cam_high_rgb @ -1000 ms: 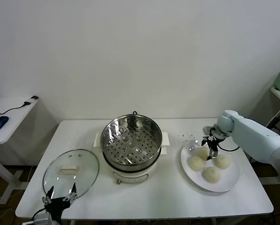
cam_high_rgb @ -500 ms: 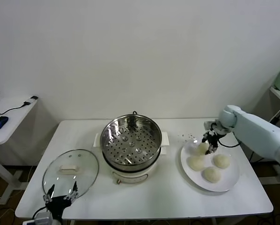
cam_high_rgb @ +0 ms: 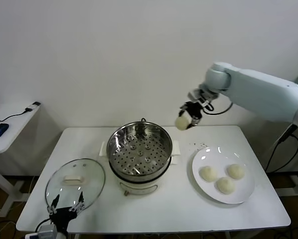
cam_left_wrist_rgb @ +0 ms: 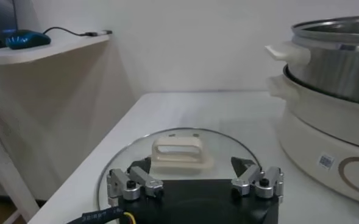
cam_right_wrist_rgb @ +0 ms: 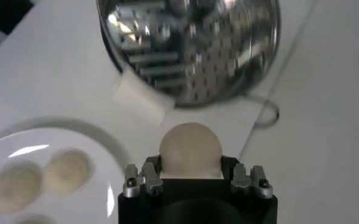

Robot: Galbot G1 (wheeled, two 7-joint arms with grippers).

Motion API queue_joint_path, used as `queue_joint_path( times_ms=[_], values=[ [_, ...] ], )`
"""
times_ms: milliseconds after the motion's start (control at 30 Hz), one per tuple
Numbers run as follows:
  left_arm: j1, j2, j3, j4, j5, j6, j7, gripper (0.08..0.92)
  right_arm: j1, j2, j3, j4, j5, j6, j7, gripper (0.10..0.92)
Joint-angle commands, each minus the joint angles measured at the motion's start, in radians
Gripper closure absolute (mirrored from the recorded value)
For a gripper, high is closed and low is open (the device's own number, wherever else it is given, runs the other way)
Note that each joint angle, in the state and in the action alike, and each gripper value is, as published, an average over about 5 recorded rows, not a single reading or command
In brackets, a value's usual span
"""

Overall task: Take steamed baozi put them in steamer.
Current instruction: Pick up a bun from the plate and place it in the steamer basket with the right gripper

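Note:
The baozi (cam_high_rgb: 181, 123) is held higher than the open steamer's rim, so my right gripper should keep going to the empty back of the perforated tray (cam_high_rgb: 140, 139) and let go there.
My right gripper (cam_high_rgb: 187, 118) is shut on one steamed baozi (cam_high_rgb: 182, 122), a cream-white bun, and holds it in the air above the table, just right of the steamer's rim. In the right wrist view that baozi (cam_right_wrist_rgb: 190, 150) sits between the jaws with the steamer (cam_right_wrist_rgb: 191, 49) below and beyond it. The steamer (cam_high_rgb: 140, 152) is a shiny steel pot with a perforated tray, standing mid-table with nothing in it. Three more baozi (cam_high_rgb: 208, 173) (cam_high_rgb: 235, 171) (cam_high_rgb: 225, 185) lie on the white plate (cam_high_rgb: 205, 154) at the right. My left gripper (cam_high_rgb: 65, 209) waits open at the front left edge.
A round glass lid (cam_high_rgb: 75, 182) with a cream handle lies flat on the table left of the steamer, right by my left gripper (cam_left_wrist_rgb: 195, 181). A side desk (cam_high_rgb: 9, 124) with a blue mouse stands at far left. A thin cable (cam_right_wrist_rgb: 270, 112) lies by the steamer.
My right gripper closed on a baozi on the plate, lifted it and carried it up and left toward the steamer. Three baozi are left on the plate. The left arm has not moved.

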Motion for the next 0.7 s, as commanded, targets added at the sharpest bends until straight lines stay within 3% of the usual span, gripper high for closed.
queue_joint_path(
  times_ms=[33, 367, 700],
  values=[
    [0.001, 0.001, 0.0, 0.0, 0.002, -0.001, 0.0, 0.177, 0.067, 0.173, -0.076, 0.079, -0.061, 0.263, 0.017, 0.389],
    [0.008, -0.001, 0.003, 0.0, 0.013, -0.007, -0.005, 0.177, -0.211, 0.261, 0.093, -0.217, -0.487, 0.473, 0.076, 0.389],
    [0.002, 0.0, 0.005, 0.006, 0.02, -0.008, -0.011, 0.177, -0.305, 0.39, 0.2, -0.492, -0.575, 0.554, 0.099, 0.38]
  ],
)
